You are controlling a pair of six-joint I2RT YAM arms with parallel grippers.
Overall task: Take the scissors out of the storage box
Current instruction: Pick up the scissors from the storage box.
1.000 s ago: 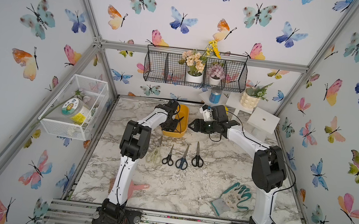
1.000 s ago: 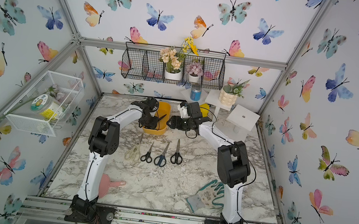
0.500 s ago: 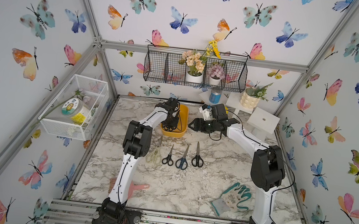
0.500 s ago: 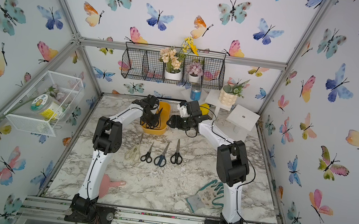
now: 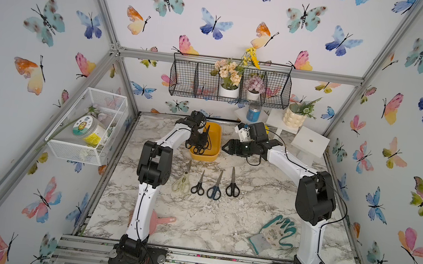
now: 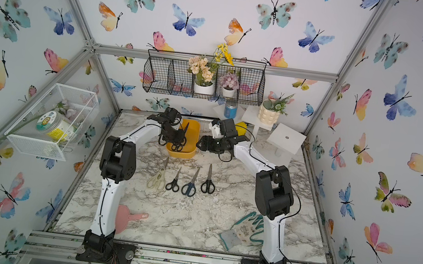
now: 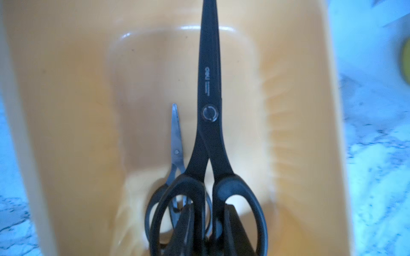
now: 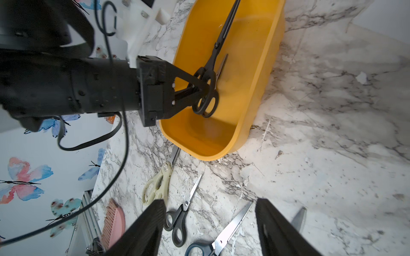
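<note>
Next, my right gripper takes the large black scissors by the blades point(image 7: 209, 72), because my left gripper is holding the scissors' handles, far from the row's loose end point(image 5: 256, 187).
The yellow-orange storage box point(image 5: 217, 139) point(image 6: 195, 135) stands at the back of the marble table. My left gripper point(image 7: 208, 218) point(image 8: 203, 88) reaches into it and is shut on the handles of a large all-black pair of scissors point(image 7: 209, 88) point(image 8: 214, 53), whose blades point to the box's far end. A small black-handled pair point(image 7: 176, 130) lies under it on the box floor. My right gripper point(image 8: 210, 202) point(image 5: 226, 148) hovers open and holds nothing just right of the box. Several scissors lie in a row in front: cream point(image 5: 183, 181), small black point(image 5: 198, 185), blue point(image 5: 215, 188), black point(image 5: 233, 185).
A pink brush point(image 5: 162, 219) lies near the left arm's base and a glove point(image 5: 274, 235) near the right arm's. A white stand point(image 5: 310, 144) and a blue can point(image 5: 252, 113) sit at the back right. A white mesh basket point(image 5: 89, 125) hangs on the left wall.
My left gripper has closed on the black scissors' handles inside the box, and its arm has shifted slightly. The right arm and the scissors on the table have not moved.
</note>
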